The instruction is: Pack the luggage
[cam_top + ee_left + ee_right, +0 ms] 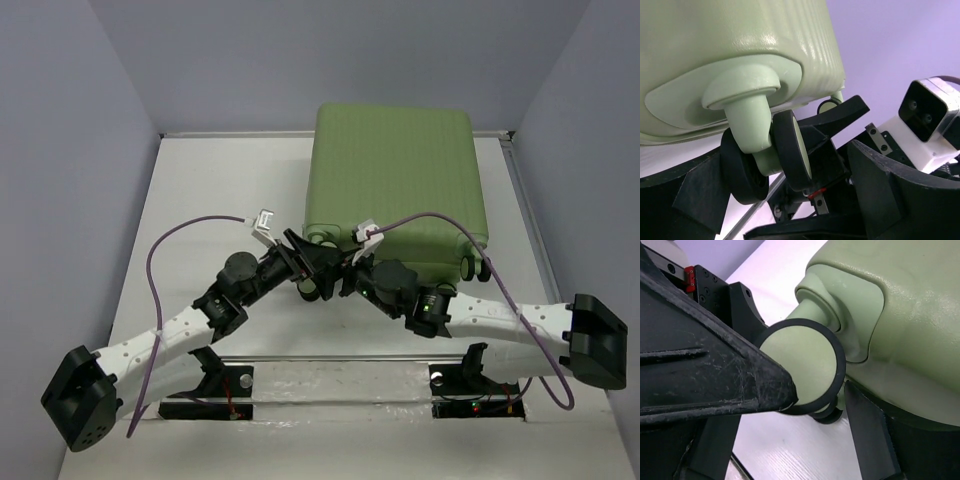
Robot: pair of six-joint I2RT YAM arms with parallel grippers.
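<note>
Both of the robot's grippers crowd the same wheel (pixel 801 365) at the suitcase's corner, so the left gripper should pull back and then reach for the zipper pull while the right gripper stays at the wheel.
The luggage (pixel 400 170) is a light olive-green ribbed suitcase, closed and lying flat at the back of the table. Both grippers meet at its near-left corner. My left gripper (pixel 312 265) is open, and its fingers stand either side of the twin black-and-green wheel (pixel 790 150) under the shell (pixel 740 45). My right gripper (pixel 352 272) is open too. The same wheel (pixel 802 360) sits between its fingers, and my left gripper's scratched finger (pixel 715 380) reaches across its view (pixel 870 435). Neither gripper visibly clamps the wheel. The suitcase's inside is hidden.
A second wheel (pixel 470 268) sticks out at the suitcase's near-right corner. Purple cables (pixel 160 250) arc over both arms. The right arm's white camera housing (pixel 927 115) is close beside my left fingers. White tabletop (pixel 790 450) lies under the wheel, with walls around the table.
</note>
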